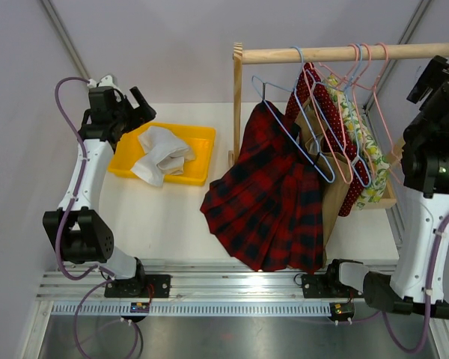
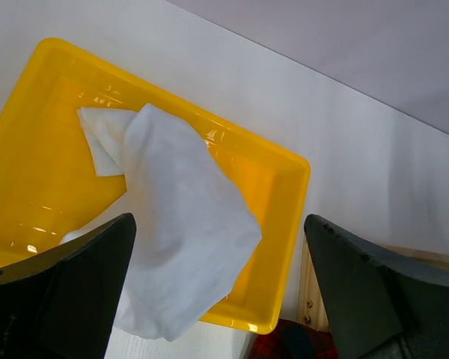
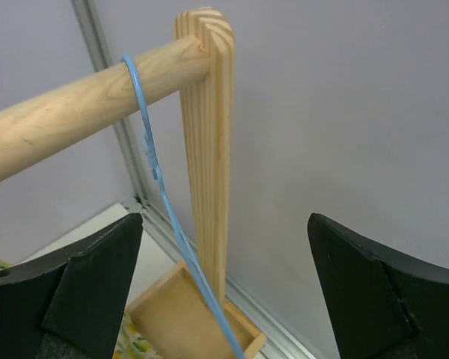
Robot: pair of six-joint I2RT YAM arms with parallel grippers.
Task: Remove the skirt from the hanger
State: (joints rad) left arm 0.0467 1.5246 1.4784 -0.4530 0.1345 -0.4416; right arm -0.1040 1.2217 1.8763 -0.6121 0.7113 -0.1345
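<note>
The blue hanger (image 3: 162,182) in front of my right gripper is empty, so next I come back and pull the lemon-print garment's pink hanger (image 1: 375,84) away from the red dotted garment.
The red and dark plaid skirt (image 1: 269,202) hangs from the pale-blue hanger (image 1: 303,138), and its top corner reaches up to the hanger's lower wire. That hanger hooks on the wooden rod (image 1: 337,54). My right gripper (image 1: 432,77) is open beside the rod's right end, holding nothing (image 3: 224,299). My left gripper (image 1: 138,101) is open over the yellow tray, empty (image 2: 221,292). A bit of the skirt (image 2: 292,345) shows at the bottom of the left wrist view.
A yellow tray (image 1: 120,161) holds a white cloth (image 1: 163,153) at the left. Pink hangers (image 1: 374,75), a red dotted garment (image 1: 322,105) and a lemon-print garment (image 1: 363,142) hang on the rod. Another blue hanger (image 3: 146,142) hooks by the rack's end post (image 3: 206,149).
</note>
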